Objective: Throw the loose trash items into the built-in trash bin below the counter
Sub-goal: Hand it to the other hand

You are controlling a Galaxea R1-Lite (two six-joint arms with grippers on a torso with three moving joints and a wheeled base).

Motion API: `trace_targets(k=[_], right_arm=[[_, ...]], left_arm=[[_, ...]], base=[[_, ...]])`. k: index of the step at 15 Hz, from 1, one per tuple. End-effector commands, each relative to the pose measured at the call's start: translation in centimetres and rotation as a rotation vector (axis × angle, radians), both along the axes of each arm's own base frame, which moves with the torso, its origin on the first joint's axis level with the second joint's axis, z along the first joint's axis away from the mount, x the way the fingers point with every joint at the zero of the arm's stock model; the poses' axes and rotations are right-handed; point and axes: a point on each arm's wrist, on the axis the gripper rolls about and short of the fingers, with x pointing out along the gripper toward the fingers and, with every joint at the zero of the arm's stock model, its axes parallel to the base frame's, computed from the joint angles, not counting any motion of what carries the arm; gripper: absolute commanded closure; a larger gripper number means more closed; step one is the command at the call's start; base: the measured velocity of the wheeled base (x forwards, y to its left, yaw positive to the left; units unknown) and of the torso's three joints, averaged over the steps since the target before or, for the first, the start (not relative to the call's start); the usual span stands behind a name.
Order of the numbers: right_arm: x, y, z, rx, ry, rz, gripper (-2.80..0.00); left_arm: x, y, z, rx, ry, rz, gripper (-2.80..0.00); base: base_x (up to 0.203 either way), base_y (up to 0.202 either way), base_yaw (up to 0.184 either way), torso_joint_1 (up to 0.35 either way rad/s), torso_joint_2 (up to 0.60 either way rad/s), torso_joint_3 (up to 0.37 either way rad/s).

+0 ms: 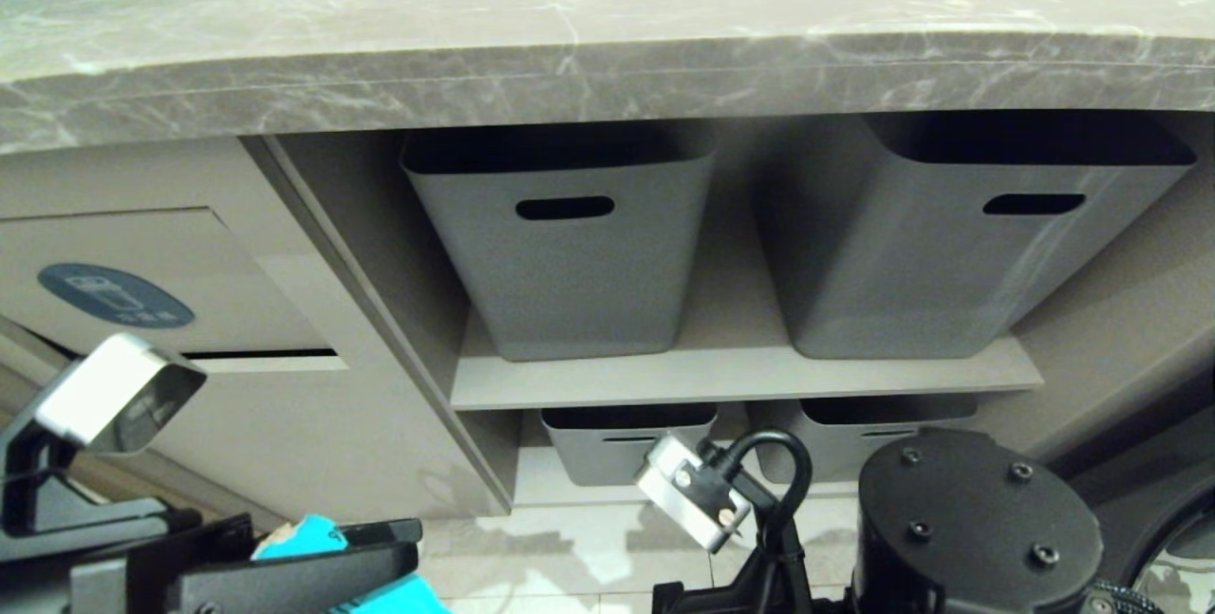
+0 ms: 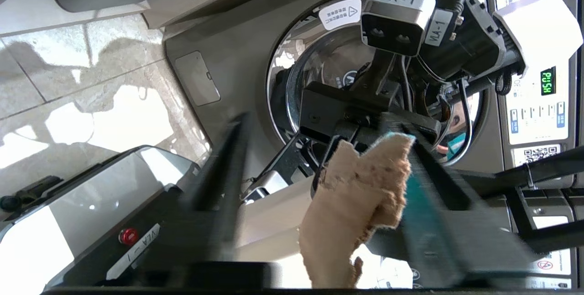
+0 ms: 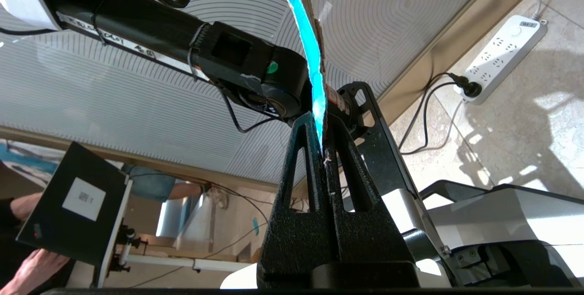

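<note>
My left gripper is on the side of the bin slot [image 1: 268, 356], so it should close on the scrap [image 2: 350, 202] before my right gripper opens and backs away.
A loose trash item [image 2: 356, 194], torn tan card on one face and teal on the other, hangs between my two grippers. My right gripper [image 3: 321, 126] is shut on one end of this scrap [image 3: 310, 44]. My left gripper [image 2: 317, 149] faces it with blurred jaws standing apart on either side of the scrap; one finger [image 2: 438, 204] lies against the teal face, the other [image 2: 223, 185] is clear of it. At the bottom left of the head view, the left gripper [image 1: 413, 543] shows with teal [image 1: 304, 535] in it. The built-in trash bin [image 1: 171, 244], with its blue oval sticker [image 1: 116, 294], is up and left of it, under the counter [image 1: 607, 73].
Two grey baskets [image 1: 570, 253] [image 1: 930, 244] stand on a shelf [image 1: 740, 372] right of the bin, with others below. A washer door [image 2: 319, 58] is behind the right arm. On the tiled floor lies a white power strip [image 3: 502, 53]. A person's hands are at an open black laptop.
</note>
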Motion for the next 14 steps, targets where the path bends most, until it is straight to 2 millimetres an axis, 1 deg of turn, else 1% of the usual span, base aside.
trace_targets(k=[1, 4, 8, 9, 12, 14], right_arm=[[0.1, 0.1, -0.1, 0.0, 0.007, 0.001, 0.0], [0.2, 0.4, -0.3, -0.006, 0.05, -0.012, 0.0], [0.3, 0.5, -0.4, -0.011, 0.063, -0.015, 0.0], [0.2, 0.4, -0.4, -0.01, 0.058, -0.013, -2.8], [0.1, 0.2, -0.6, -0.02, 0.059, -0.022, -2.8], [0.1, -0.6, -0.6, -0.024, 0.055, -0.075, -2.8]], left_arm=[[-0.3, 0.2, 0.2, -0.009, -0.011, -0.004, 0.0], [-0.8, 0.4, 0.2, -0.014, -0.023, -0.004, 0.0], [-1.5, 0.7, -0.6, -0.009, -0.013, -0.002, 0.0], [-1.6, 0.8, -0.6, -0.009, -0.014, -0.001, 0.0], [-1.5, 0.8, -1.0, 0.0, 0.001, 0.002, 0.0], [-1.5, 0.8, -1.5, 0.013, 0.013, 0.039, 0.0]], base=[[0.0, 0.0, 0.0, 0.0, 0.0, 0.0], [0.0, 0.0, 0.0, 0.0, 0.0, 0.0], [0.0, 0.0, 0.0, 0.0, 0.0, 0.0], [0.0, 0.0, 0.0, 0.0, 0.0, 0.0], [0.0, 0.0, 0.0, 0.0, 0.0, 0.0], [0.0, 0.0, 0.0, 0.0, 0.0, 0.0]])
